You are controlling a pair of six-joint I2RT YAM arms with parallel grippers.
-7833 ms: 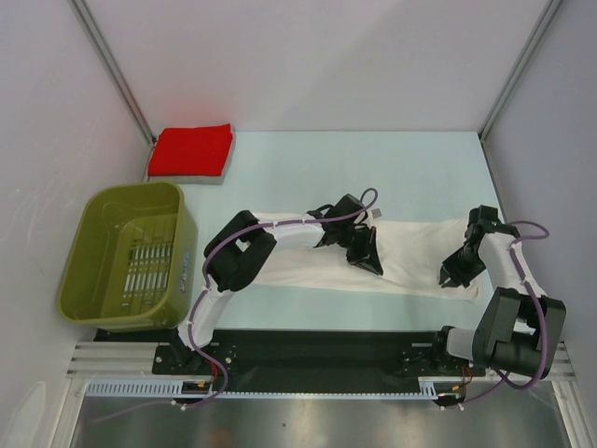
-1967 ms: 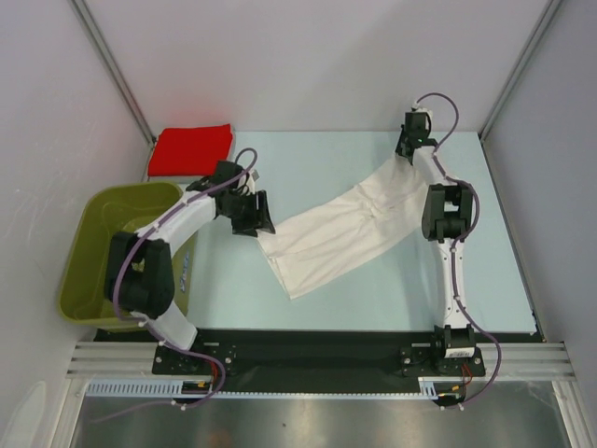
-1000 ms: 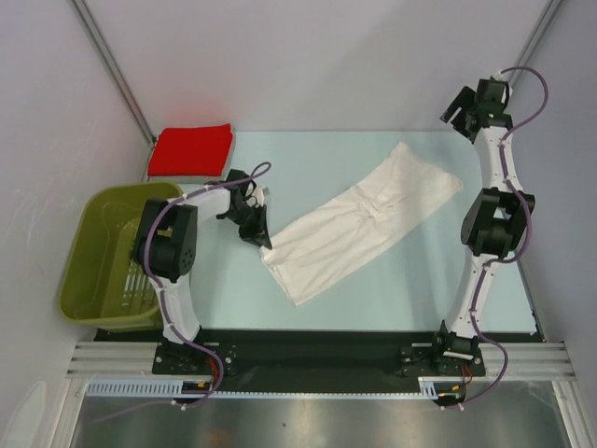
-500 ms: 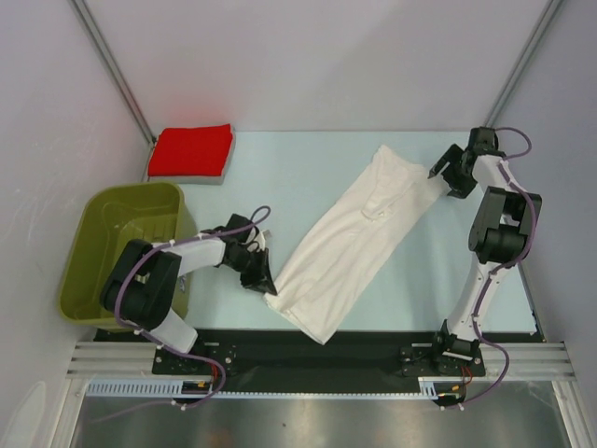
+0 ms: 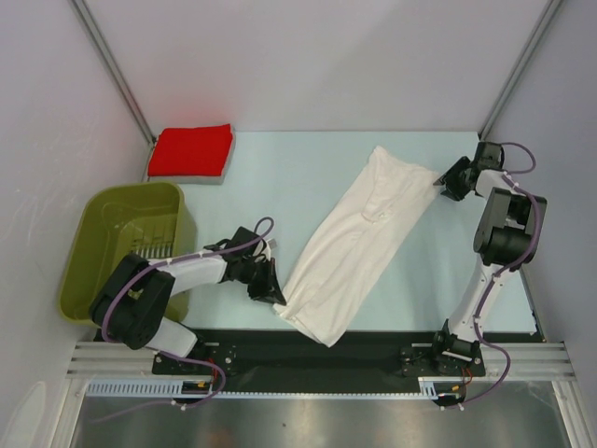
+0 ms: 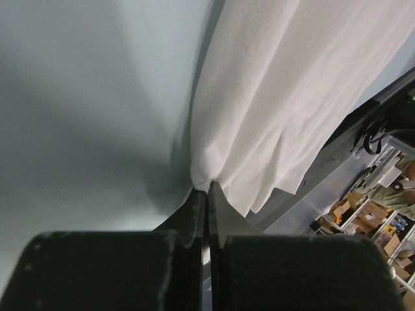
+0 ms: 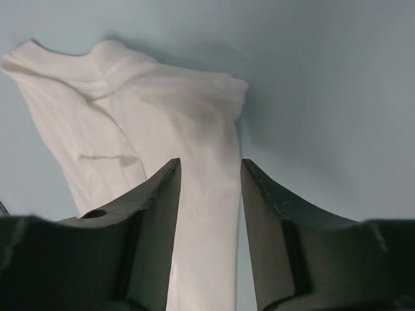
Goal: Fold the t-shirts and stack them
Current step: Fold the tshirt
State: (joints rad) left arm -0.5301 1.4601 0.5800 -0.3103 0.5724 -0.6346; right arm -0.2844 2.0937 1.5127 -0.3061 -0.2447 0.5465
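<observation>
The white t-shirt lies at a slant over the table's front edge, so the robot should swing it straight before the left gripper grabs its near corner for the next fold.
The white t-shirt lies folded into a long strip, slanting from the far right of the table down to its near edge. My left gripper is shut on the strip's near left edge, low over the table. In the left wrist view the left gripper pinches a bunched fold of the white t-shirt. My right gripper is at the strip's far right corner, open. In the right wrist view the right gripper has the white t-shirt lying between its spread jaws. The red t-shirt lies folded at the far left.
An olive-green basket stands at the left edge, close to my left arm. The red t-shirt rests on a grey pad. The white strip's near end hangs over the black rail at the table's front.
My left gripper pulled the shirt's near end toward the front edge, turning the strip steeper. My right arm came over to the far right corner, and its jaws have widened.
</observation>
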